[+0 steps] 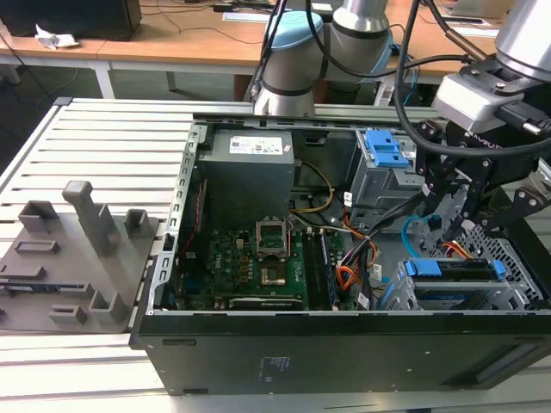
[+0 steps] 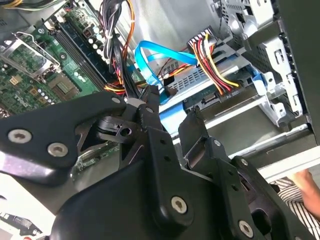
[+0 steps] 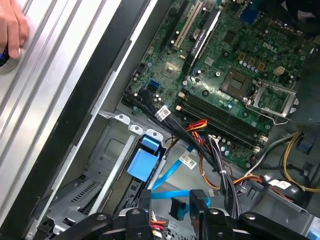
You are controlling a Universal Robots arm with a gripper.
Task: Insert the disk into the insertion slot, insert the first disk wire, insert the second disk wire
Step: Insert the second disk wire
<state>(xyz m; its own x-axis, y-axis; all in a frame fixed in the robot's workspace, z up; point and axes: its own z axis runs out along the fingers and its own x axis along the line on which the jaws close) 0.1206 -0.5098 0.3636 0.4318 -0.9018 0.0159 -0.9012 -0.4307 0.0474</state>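
The second disk wire bends with slack, so the wire will bulge out into a round loop when the robot's gripper pushes the wire's small plug onto the disk.
The disk, with blue side rails, sits inside the insertion slot, a low grey perforated cage at the case's right end in the exterior view. The first disk wire, a red, yellow and black bundle, ends in a black plug seated on the disk's edge. The second disk wire, a light blue flat cable, loops down to a small black plug. My gripper hovers just above the disk, open, with that plug lying between its fingers and a gap on one side.
A taller grey bay with blue latches stands behind the gripper. The motherboard and power supply fill the case's left. A grey fixture plate lies on the slatted table. A person's hand rests beside the case.
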